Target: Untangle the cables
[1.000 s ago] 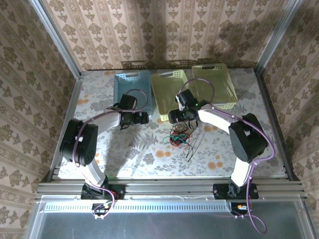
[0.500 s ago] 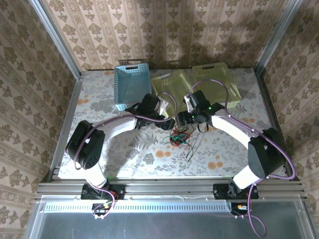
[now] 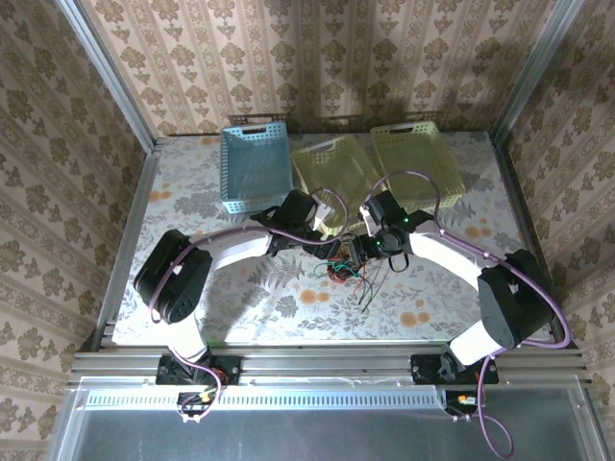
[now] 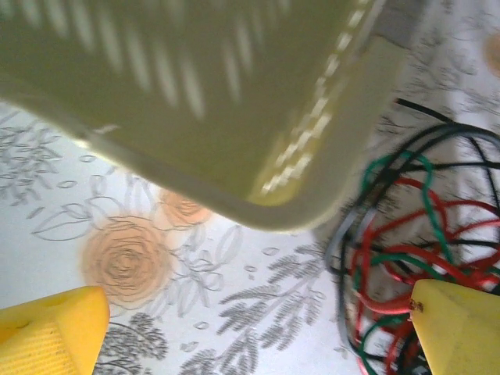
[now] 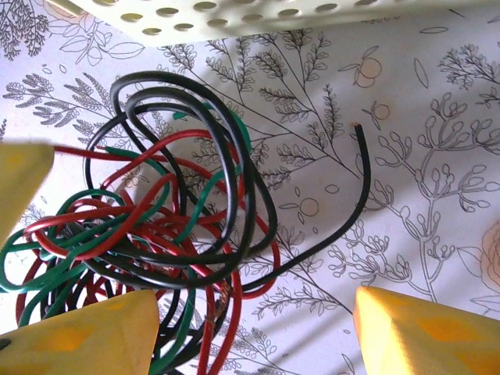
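Observation:
I should back my left gripper away from the basket and move it toward the cable tangle (image 4: 418,246), because the middle basket's corner (image 4: 287,209) leans over the space in front of my left gripper.
A tangle of red, green and black cables (image 3: 348,268) lies on the flowered table in front of the middle basket. My left gripper (image 3: 333,247) is at its left edge, open, with bare table between its yellow fingers (image 4: 48,331). In the left wrist view the cables (image 4: 406,234) press against the right finger. My right gripper (image 3: 369,252) hovers over the tangle's right side, open (image 5: 258,336). The cables (image 5: 156,226) reach its left finger (image 5: 86,332), and a loose black end (image 5: 361,131) trails right. Nothing is held.
Three baskets stand at the back: blue (image 3: 255,165), yellow-green in the middle (image 3: 332,161), and pale yellow on the right (image 3: 418,158). The middle basket's corner (image 4: 258,195) overhangs close to the left gripper. Metal rails edge the table.
The left arm swung from the blue basket rightward to the tangle. The right gripper shifted a little right and down over the cables. The cables stayed put.

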`<action>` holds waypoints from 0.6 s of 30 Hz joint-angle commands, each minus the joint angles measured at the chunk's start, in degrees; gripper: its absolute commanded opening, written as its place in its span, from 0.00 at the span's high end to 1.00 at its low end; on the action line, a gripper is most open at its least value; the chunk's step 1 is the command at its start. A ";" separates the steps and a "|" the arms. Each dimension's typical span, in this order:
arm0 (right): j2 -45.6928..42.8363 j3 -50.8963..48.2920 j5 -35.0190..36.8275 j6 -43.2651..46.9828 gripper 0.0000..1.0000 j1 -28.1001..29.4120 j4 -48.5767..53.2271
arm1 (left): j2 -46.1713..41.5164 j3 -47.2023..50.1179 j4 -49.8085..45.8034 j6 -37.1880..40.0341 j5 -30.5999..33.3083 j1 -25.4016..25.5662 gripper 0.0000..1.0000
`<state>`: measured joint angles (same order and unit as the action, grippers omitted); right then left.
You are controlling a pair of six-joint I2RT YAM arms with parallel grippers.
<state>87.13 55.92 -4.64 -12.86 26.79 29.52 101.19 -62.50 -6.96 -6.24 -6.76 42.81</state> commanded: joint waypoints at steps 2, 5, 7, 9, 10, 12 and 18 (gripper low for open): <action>-0.20 1.83 1.72 -3.03 0.31 -2.05 -1.30 | 3.43 -3.38 0.02 -3.19 10.65 -0.92 0.00; 3.55 5.60 3.02 -3.10 0.31 -2.42 -1.20 | 3.08 -4.29 0.62 -4.19 14.13 -1.23 0.00; 6.93 8.50 2.29 -3.39 0.31 -2.70 -1.39 | 2.25 -4.21 0.89 -5.06 17.40 -1.41 0.00; 10.17 11.22 1.72 -3.88 0.32 -2.70 -1.76 | 1.13 -3.78 1.06 -6.82 19.61 -1.88 0.00; 11.66 12.37 1.11 -3.97 0.32 -2.70 -2.04 | 0.31 -3.27 1.60 -7.54 20.14 -2.14 0.00; 15.57 15.82 -0.14 -4.71 0.32 -2.70 -2.10 | -2.08 -1.55 3.90 -8.13 20.18 -2.20 0.00; 22.09 22.49 -5.27 -5.54 0.32 -2.53 -6.21 | -10.33 5.75 9.19 -5.53 12.39 -1.77 0.00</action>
<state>107.26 74.89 -6.42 -17.02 24.14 25.74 94.76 -59.02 -1.28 -12.25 8.84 40.80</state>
